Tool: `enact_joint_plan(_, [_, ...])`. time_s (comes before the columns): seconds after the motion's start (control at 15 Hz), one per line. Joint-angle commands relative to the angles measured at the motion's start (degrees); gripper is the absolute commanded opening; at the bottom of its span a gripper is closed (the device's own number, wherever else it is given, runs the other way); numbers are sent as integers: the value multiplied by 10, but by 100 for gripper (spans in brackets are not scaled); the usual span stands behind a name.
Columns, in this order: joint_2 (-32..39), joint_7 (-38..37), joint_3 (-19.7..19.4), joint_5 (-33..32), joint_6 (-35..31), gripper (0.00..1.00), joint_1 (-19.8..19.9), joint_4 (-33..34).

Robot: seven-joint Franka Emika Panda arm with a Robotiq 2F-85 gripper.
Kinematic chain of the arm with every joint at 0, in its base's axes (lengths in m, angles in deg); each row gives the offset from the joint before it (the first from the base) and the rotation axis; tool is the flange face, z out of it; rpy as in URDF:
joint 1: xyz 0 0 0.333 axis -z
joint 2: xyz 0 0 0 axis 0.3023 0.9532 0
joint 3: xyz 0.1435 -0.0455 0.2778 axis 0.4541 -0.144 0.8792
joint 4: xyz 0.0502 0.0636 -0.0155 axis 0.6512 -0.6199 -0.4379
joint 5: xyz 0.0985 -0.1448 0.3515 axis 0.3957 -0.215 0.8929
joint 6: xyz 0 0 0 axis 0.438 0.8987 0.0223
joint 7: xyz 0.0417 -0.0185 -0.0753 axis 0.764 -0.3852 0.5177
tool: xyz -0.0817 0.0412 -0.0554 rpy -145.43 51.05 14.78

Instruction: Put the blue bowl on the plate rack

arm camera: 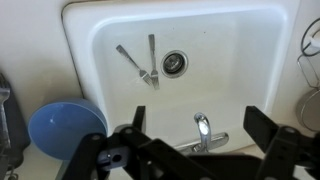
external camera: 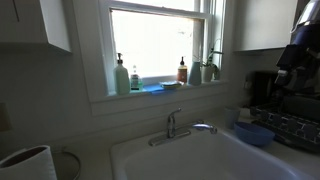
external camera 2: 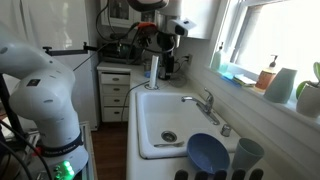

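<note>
The blue bowl's sink-side rim (external camera 2: 213, 136) is clear of the plate rack, so the robot's gripper should now go down to that rim (arm camera: 104, 121) until its fingers are on both sides of it, and then close.
The blue bowl (external camera: 255, 133) rests at the sink's edge, right against the dark wire plate rack (external camera: 296, 128). In an exterior view the bowl (external camera 2: 207, 152) leans tilted above the rack's bars (external camera 2: 215, 175). In the wrist view the bowl (arm camera: 65, 131) is at the lower left, with a dark strip of the rack (arm camera: 6, 120) beside it. My gripper (arm camera: 200, 118) is open and empty. It hangs high, the faucet (arm camera: 204, 130) showing between its fingers in the wrist view, not yet at the bowl. My arm (external camera: 300, 45) shows dark at the upper right.
A fork and another utensil (arm camera: 140, 62) lie in the sink by the drain (arm camera: 174, 63). Bottles (external camera: 121, 76) stand on the window sill. A grey cup (external camera 2: 248, 155) is beside the bowl. The robot base (external camera 2: 45, 95) is left of the sink, and a cluttered counter (external camera 2: 120, 50) is beyond it.
</note>
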Motion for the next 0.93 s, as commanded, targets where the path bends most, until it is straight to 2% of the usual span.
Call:
enact_joint_plan(0.0, [3, 1, 2, 1, 2, 100, 3, 2])
enact_joint_plan(0.27, [13, -14, 8, -3, 5, 100, 9, 8])
enact_joint_plan(0.6, [136, -88, 0, -39, -30, 100, 65, 48])
enact_joint_plan(0.87, [255, -72, -28, -40, -34, 100, 73, 107])
